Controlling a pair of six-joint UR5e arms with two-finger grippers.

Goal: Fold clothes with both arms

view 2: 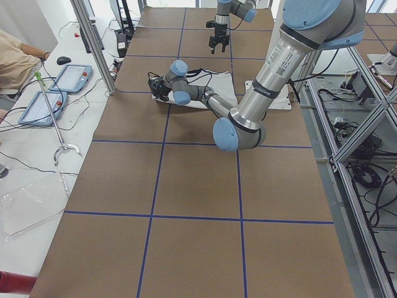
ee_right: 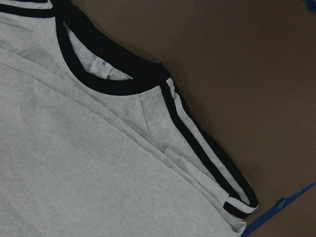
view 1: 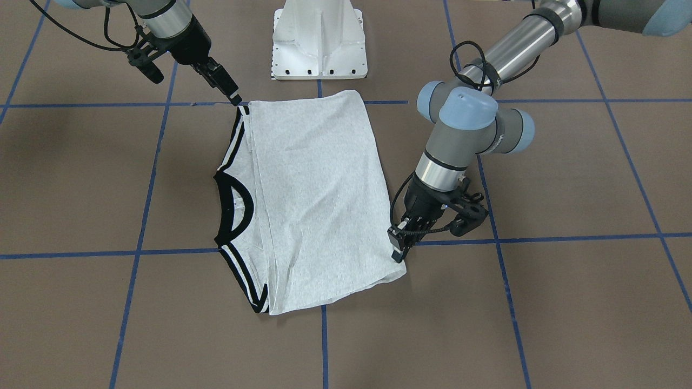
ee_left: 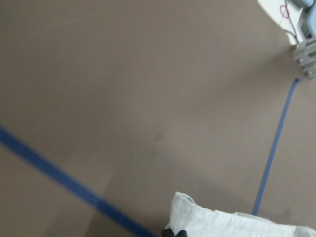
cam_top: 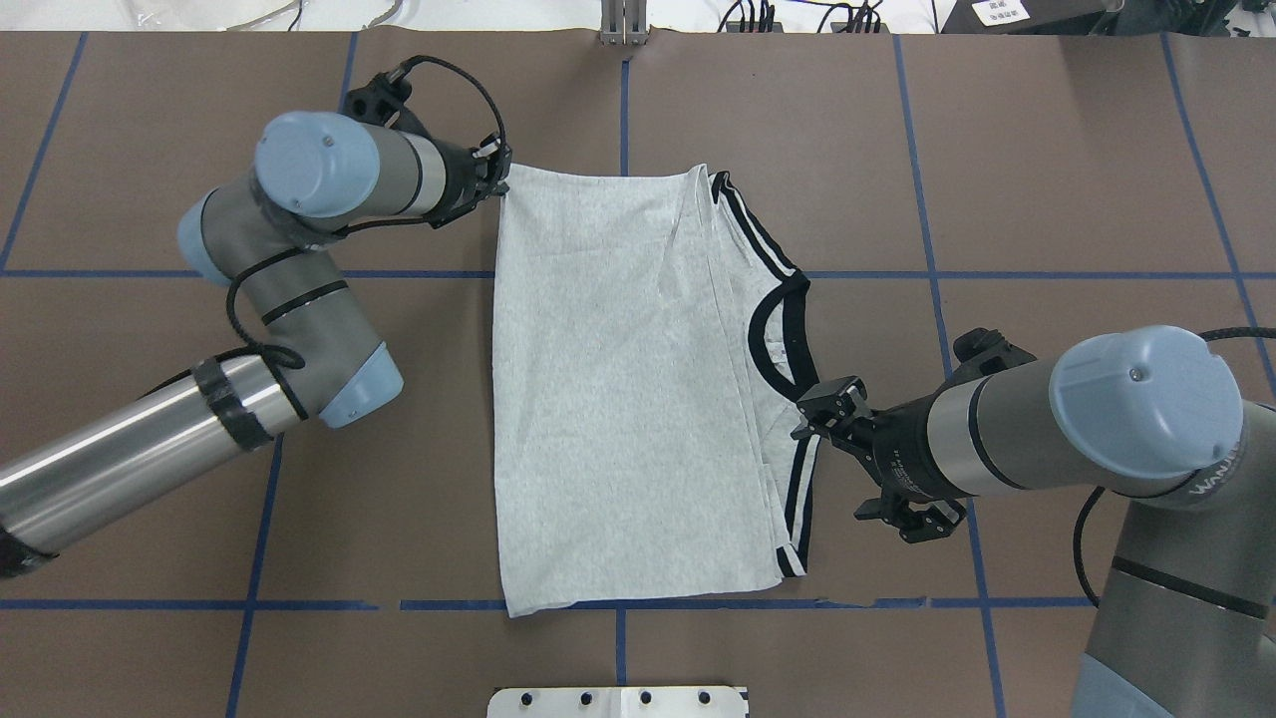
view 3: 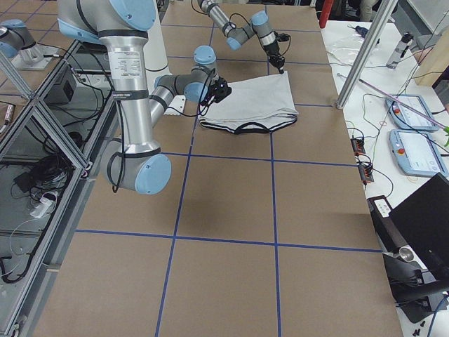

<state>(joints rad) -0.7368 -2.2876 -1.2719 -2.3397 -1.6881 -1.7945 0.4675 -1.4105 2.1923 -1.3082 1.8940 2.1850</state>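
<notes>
The striped sleeve (view 1: 236,140) is tucked up against the folded body of the grey T-shirt (view 1: 318,201), so their layers will fold over as one when the robot carries them across.
The grey T-shirt (view 1: 319,194) (cam_top: 618,399) lies flat on the brown table, folded into a long rectangle. Its black collar (cam_top: 773,329) (ee_right: 108,84) and striped trim lie along the edge on my right side. My left gripper (view 1: 399,253) (cam_top: 498,175) is at the shirt's far corner on my left. In the left wrist view its black tips (ee_left: 175,233) meet on the slightly raised cloth corner (ee_left: 237,224), so it looks shut on it. My right gripper (view 1: 234,97) (cam_top: 812,411) hovers open above the striped shoulder edge and holds nothing.
The white pedestal base (view 1: 319,43) (cam_top: 618,701) stands just behind the shirt's near edge. Blue tape lines (view 1: 140,216) grid the brown tabletop. A side bench with tablets (view 2: 71,77) and a metal post (view 2: 93,46) run along the operators' side.
</notes>
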